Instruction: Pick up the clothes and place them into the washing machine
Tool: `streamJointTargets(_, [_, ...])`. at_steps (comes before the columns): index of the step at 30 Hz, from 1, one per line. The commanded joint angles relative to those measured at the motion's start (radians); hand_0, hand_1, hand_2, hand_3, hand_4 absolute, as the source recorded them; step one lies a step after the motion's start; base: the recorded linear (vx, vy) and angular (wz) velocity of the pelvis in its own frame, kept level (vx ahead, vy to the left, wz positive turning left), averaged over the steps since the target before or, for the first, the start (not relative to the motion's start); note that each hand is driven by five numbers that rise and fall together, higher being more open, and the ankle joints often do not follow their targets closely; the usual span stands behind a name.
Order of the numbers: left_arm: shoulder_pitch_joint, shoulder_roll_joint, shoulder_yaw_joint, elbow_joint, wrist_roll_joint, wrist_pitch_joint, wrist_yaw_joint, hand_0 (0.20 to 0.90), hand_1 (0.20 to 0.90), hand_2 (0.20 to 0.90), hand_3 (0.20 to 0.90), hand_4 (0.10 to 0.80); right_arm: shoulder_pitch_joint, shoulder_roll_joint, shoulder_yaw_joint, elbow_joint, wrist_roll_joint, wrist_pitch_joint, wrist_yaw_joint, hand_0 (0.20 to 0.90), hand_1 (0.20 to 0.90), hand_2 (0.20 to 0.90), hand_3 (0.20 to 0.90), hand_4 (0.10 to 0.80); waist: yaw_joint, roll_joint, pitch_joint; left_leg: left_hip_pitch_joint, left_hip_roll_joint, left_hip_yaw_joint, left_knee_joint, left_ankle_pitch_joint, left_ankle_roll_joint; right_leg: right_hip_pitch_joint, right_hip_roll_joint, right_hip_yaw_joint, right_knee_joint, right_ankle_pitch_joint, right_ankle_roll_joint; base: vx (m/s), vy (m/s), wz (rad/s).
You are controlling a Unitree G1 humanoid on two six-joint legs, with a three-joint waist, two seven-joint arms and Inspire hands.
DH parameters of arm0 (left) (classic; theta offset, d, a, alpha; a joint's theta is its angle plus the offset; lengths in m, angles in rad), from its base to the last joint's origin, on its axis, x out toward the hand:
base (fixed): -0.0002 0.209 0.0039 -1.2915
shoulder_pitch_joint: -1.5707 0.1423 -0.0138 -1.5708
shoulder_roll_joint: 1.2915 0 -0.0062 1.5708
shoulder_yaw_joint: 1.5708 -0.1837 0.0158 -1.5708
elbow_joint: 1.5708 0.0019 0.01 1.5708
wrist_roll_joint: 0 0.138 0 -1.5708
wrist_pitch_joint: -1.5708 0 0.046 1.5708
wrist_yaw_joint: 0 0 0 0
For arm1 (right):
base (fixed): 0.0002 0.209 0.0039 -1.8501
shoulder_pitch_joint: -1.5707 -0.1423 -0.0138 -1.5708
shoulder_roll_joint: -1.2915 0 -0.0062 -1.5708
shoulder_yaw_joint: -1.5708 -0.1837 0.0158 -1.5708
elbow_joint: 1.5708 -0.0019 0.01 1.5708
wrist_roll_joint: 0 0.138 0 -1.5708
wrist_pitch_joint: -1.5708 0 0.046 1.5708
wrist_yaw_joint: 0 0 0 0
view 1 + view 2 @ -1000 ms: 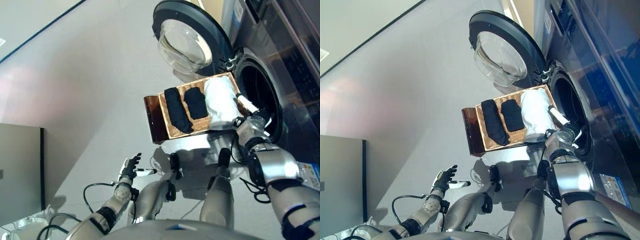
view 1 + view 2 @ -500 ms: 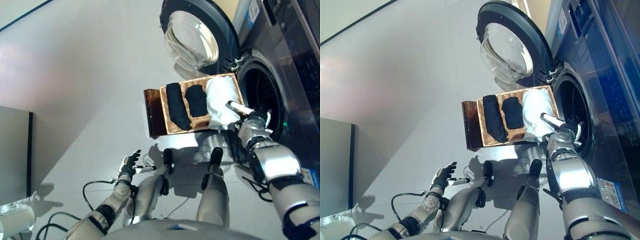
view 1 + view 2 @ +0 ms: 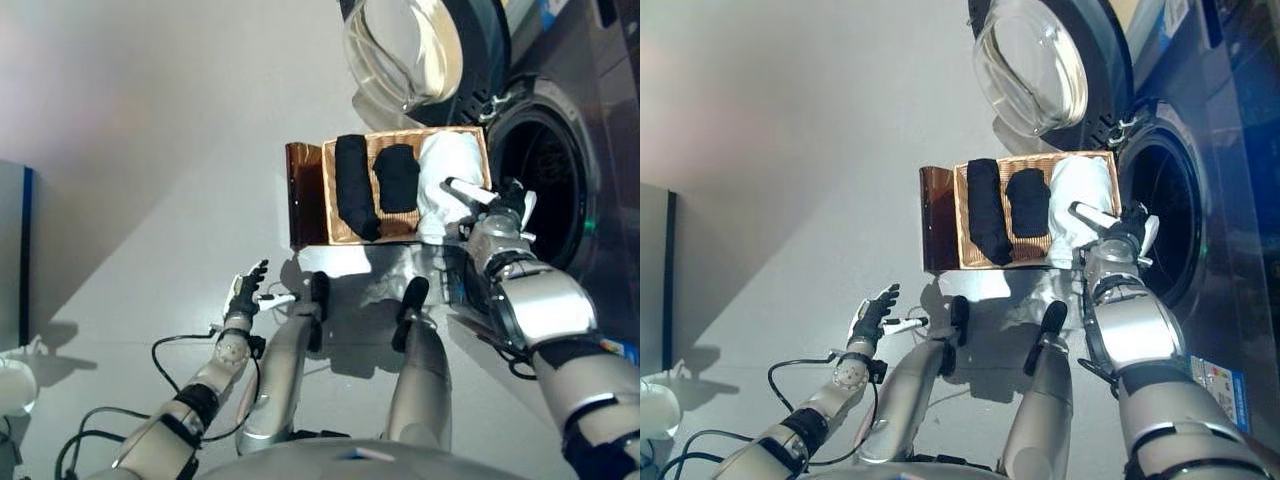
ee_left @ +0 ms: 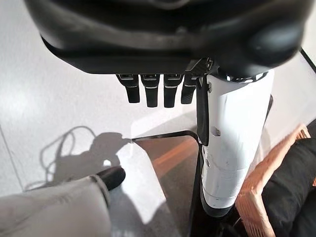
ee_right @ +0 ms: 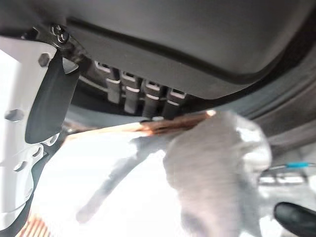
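Observation:
The white cloth (image 3: 446, 192) sits in a compact, rounded bundle (image 3: 452, 154), so it will stay rolled up together when the robot lifts it out of the basket.
A woven basket (image 3: 328, 190) sits on a brown stand (image 3: 303, 195) before the washing machine's open drum (image 3: 545, 175). In it lie two black garments (image 3: 352, 185) (image 3: 397, 178) and a white cloth (image 3: 445, 180) at the drum end. My right hand (image 3: 495, 215) hovers open at the white cloth's near edge, thumb stretched over it. The right wrist view shows straight fingers (image 5: 133, 94) above the white cloth (image 5: 212, 168), holding nothing. My left hand (image 3: 245, 295) is open over the floor, short of the stand. Its fingers (image 4: 153, 91) are straight.
The round glass door (image 3: 420, 50) stands swung open beyond the basket. A grey cabinet (image 3: 10, 250) lines the left edge, with a white object (image 3: 10, 385) on the floor below it. Bare floor lies left of the stand.
The whole view has shifted, so the camera moved. My right hand stays by the white cloth's edge. My left hand stays open over the floor.

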State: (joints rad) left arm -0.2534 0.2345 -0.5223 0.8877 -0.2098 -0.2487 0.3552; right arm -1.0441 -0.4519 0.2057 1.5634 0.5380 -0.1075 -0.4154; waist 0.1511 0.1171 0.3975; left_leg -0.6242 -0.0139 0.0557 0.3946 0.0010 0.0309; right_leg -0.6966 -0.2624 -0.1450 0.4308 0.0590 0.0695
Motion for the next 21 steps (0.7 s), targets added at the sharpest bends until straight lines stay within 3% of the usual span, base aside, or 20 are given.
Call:
streamJointTargets(1, [0.021, 0.063, 0.068, -0.111, -0.017, -0.054, 0.039, 0.900, 0.900, 0.900, 0.900, 0.800, -0.095, -0.055, 0.085, -0.003, -0.019, -0.028, -0.039, 0.900, 0.900, 0.900, 0.900, 0.800, 0.042, 0.023, -0.004, -0.089, 0.028, 0.008, 0.098, -0.100, -0.074, 0.014, 0.026, -0.019, 0.122, -0.179, -0.020, 0.039, -0.005, -0.03])
streamJointTargets(9, [0.034, 0.080, 0.080, -0.215, -0.006, -0.065, 0.060, 0.900, 0.900, 0.900, 0.900, 0.800, -0.100, -0.089, 0.098, 0.049, -0.097, 0.012, -0.080, 0.900, 0.900, 0.900, 0.900, 0.800, 0.079, 0.047, 0.006, -0.098, 0.009, -0.005, 0.043, -0.070, -0.074, 0.005, 0.022, -0.033, 0.100, -0.177, -0.023, 0.020, -0.004, 0.06])
streamJointTargets(21, [0.037, 0.060, 0.055, -0.238, 0.010, -0.057, 0.080, 0.900, 0.900, 0.900, 0.900, 0.800, -0.110, -0.118, 0.122, 0.074, -0.208, 0.060, -0.095, 0.900, 0.900, 0.900, 0.900, 0.800, 0.095, 0.082, 0.013, -0.114, -0.009, -0.013, -0.001, -0.040, -0.070, -0.019, 0.010, -0.038, 0.084, -0.163, -0.021, -0.004, 0.005, 0.06])
